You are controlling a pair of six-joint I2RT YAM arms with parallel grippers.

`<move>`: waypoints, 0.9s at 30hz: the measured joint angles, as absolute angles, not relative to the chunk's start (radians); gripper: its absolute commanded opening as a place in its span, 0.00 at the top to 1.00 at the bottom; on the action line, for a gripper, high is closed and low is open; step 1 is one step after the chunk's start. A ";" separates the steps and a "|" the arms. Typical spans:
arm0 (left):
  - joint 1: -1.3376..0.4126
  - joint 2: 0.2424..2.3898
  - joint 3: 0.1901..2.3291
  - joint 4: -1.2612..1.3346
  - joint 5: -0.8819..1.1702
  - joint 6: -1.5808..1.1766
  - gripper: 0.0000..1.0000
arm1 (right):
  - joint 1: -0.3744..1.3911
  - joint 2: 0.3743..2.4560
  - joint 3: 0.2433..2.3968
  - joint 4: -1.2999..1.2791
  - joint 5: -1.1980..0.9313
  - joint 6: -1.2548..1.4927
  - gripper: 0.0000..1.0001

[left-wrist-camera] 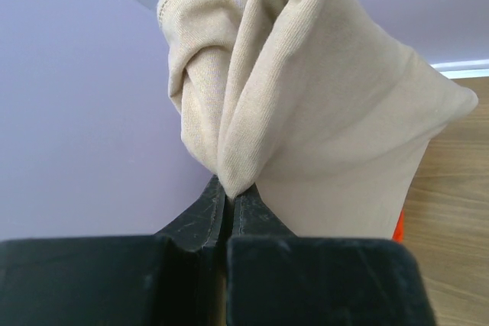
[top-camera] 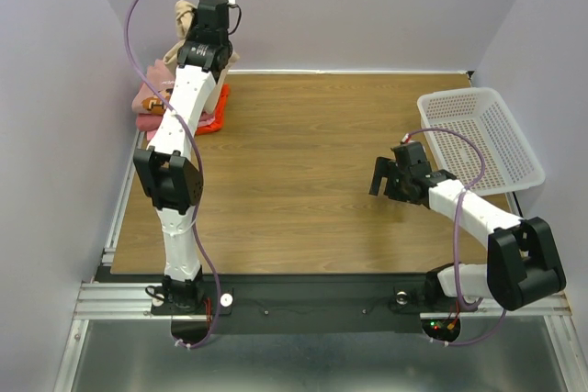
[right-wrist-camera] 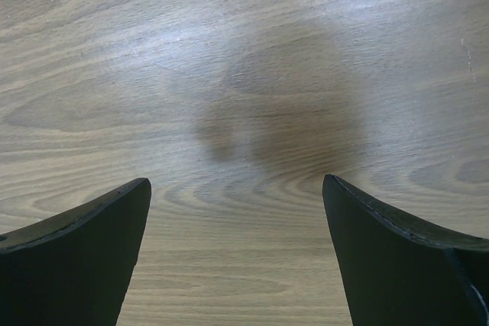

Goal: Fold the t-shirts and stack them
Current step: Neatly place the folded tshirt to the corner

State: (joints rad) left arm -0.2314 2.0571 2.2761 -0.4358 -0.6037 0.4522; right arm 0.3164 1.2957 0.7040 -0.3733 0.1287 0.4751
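Note:
The tan t-shirt's lower edge (top-camera: 215, 95) is hanging over the orange-red t-shirt, so the robot's left gripper should go on lowering the tan t-shirt's fold toward the pink t-shirts (top-camera: 154, 92) and let go there.
My left gripper (left-wrist-camera: 229, 188) is shut on a bunched fold of the tan t-shirt (left-wrist-camera: 321, 112), and the cloth rises in folds beyond the fingertips. From above, that gripper (top-camera: 200, 23) hangs raised at the table's far left corner with the tan t-shirt (top-camera: 186, 17) against the wall. Below it lies a pile of pink t-shirts (top-camera: 152, 98) on an orange-red t-shirt (top-camera: 215, 115). A sliver of the orange-red t-shirt (left-wrist-camera: 398, 228) shows under the tan cloth. My right gripper (right-wrist-camera: 237, 188) stands open over bare wood, holding nothing; from above, my right gripper (top-camera: 381, 176) is right of the table's middle.
A white mesh basket (top-camera: 478, 130) stands at the right edge of the wooden table (top-camera: 303, 162), with nothing visible inside. Lilac walls close in the back and both sides. The left arm's purple cable (top-camera: 138, 34) loops above the pile.

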 measured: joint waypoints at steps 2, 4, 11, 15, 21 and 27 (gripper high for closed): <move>-0.229 2.057 2.276 -0.428 -0.613 0.455 1.00 | 0.316 1.297 0.704 -0.373 0.131 0.475 0.00; -0.224 2.057 2.276 -0.416 -0.629 0.455 1.00 | 0.316 1.298 0.704 -0.373 0.132 0.475 0.00; -0.167 2.060 2.251 -0.371 -0.636 0.455 1.00 | 0.316 1.308 0.704 -0.373 0.139 0.475 0.00; -0.130 2.098 2.231 -0.348 -0.626 0.456 1.00 | 0.316 1.324 0.704 -0.373 0.143 0.476 0.00; -0.082 2.214 2.231 -0.328 -0.632 0.455 0.83 | 0.316 1.350 0.704 -0.373 0.150 0.476 0.00; -0.047 2.281 2.231 -0.333 -0.671 0.437 0.02 | 0.316 1.364 0.704 -0.373 0.159 0.476 0.00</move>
